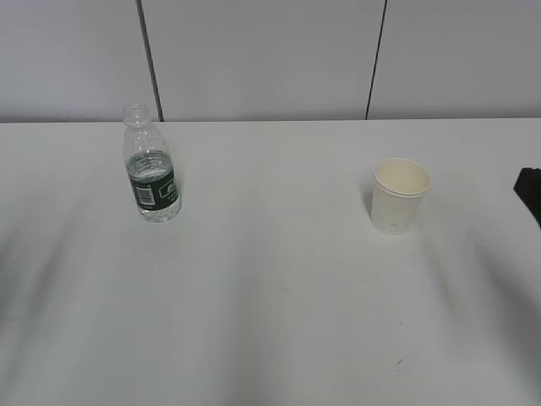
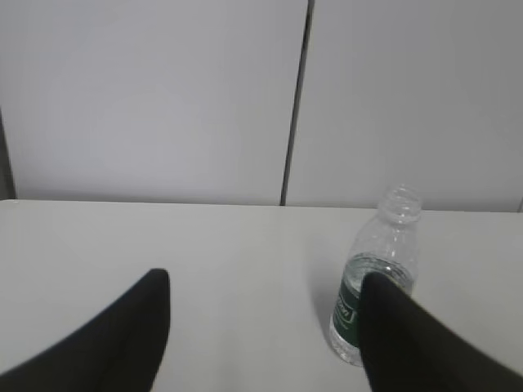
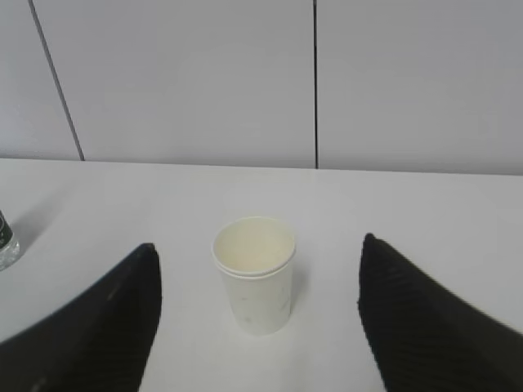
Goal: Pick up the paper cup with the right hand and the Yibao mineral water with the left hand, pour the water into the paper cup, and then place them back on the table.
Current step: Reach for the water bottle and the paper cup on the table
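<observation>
My gripper will lift the paper cup (image 1: pixel 395 211) by its lower side. The paper cup will stay round at the top, because a rolled rim (image 1: pixel 399 194) goes around its opening.
The Yibao mineral water (image 1: pixel 150 169), a small clear bottle with a dark green label and no cap, stands upright on the white table (image 1: pixel 270 304) at the left. The paper cup (image 1: pixel 399 195) stands upright at the right, empty. In the left wrist view the left gripper (image 2: pixel 265 282) is open, and the bottle (image 2: pixel 378 269) stands ahead, partly behind the right finger (image 2: pixel 409 343). In the right wrist view the right gripper (image 3: pixel 257 253) is open, with the cup (image 3: pixel 255 272) ahead between its fingers, untouched. Only a black edge of the right arm (image 1: pixel 530 193) shows in the exterior view.
A light panelled wall (image 1: pixel 270 59) with dark seams runs behind the table's far edge. The bottle's base (image 3: pixel 5 245) shows at the left edge of the right wrist view.
</observation>
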Motion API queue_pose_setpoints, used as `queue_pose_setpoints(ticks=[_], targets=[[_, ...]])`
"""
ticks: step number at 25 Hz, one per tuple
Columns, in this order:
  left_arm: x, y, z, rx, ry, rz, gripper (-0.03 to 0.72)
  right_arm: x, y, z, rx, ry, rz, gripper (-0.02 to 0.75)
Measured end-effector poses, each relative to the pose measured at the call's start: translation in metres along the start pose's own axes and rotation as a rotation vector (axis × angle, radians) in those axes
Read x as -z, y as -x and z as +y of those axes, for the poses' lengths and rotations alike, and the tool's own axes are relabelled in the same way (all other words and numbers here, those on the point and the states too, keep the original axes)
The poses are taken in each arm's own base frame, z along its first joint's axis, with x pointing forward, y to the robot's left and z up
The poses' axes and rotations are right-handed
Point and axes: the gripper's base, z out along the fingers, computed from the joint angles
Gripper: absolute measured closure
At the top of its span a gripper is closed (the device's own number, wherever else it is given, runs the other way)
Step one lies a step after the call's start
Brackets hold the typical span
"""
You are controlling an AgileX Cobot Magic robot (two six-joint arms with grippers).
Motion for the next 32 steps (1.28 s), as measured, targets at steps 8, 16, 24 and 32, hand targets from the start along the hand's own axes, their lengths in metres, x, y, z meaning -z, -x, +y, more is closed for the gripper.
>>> queue_pose_setpoints(ticks=[8,16,24,32], targets=[[-0.034,-0.020,-0.007,-0.015,-0.105,-0.008,0.240,-0.046,-0.023,0.001,-0.023,0.047,-0.051,0.152],[-0.052,-0.039,-0.014,-0.031,-0.197,-0.002,0.240,-0.082,-0.073,-0.004,-0.001,0.026,0.057,0.153],[-0.057,-0.045,-0.015,-0.023,-0.212,0.002,0.240,-0.114,-0.095,-0.006,0.012,0.026,0.128,0.152],[-0.057,-0.045,-0.015,-0.024,-0.214,0.004,0.240,-0.118,-0.098,-0.006,0.013,0.024,0.135,0.153]])
